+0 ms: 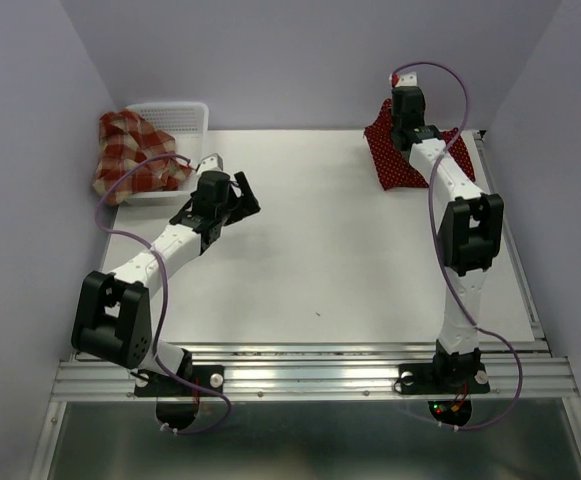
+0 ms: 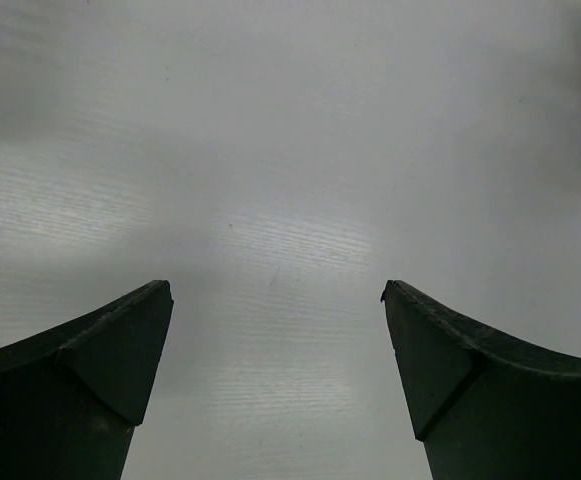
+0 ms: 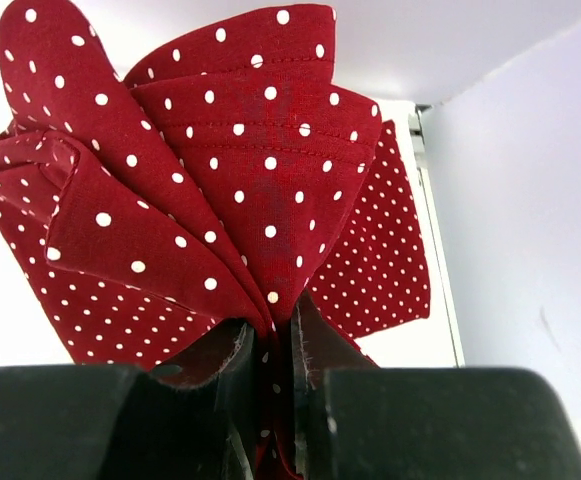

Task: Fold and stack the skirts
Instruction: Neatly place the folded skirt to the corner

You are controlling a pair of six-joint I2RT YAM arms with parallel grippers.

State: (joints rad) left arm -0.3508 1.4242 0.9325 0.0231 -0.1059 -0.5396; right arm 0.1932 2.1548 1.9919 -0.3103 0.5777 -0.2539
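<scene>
My right gripper is carrying the dotted skirt's bunched fold to the far corner [image 1: 469, 136], open beside the dark red skirt, and should continue until near the side bar [image 1: 486, 163].
A dark red polka-dot skirt [image 1: 410, 158] lies at the far right corner of the table. My right gripper [image 1: 407, 128] is shut on a bunched fold of it; in the right wrist view the cloth [image 3: 230, 170] fans up from between the fingers [image 3: 200, 400]. Whether one or two dotted skirts lie there I cannot tell. The red-and-cream plaid skirt [image 1: 130, 150] hangs over the white mesh basket [image 1: 185, 115] at the far left. My left gripper [image 1: 240, 200] is open and empty above the bare table, right of the basket; its fingers [image 2: 100, 370] stand wide apart.
The white table [image 1: 320, 250] ends at a metal rail along the near edge [image 1: 310, 365]. Lilac walls close in on the left, back and right. A purple cable loops over each arm.
</scene>
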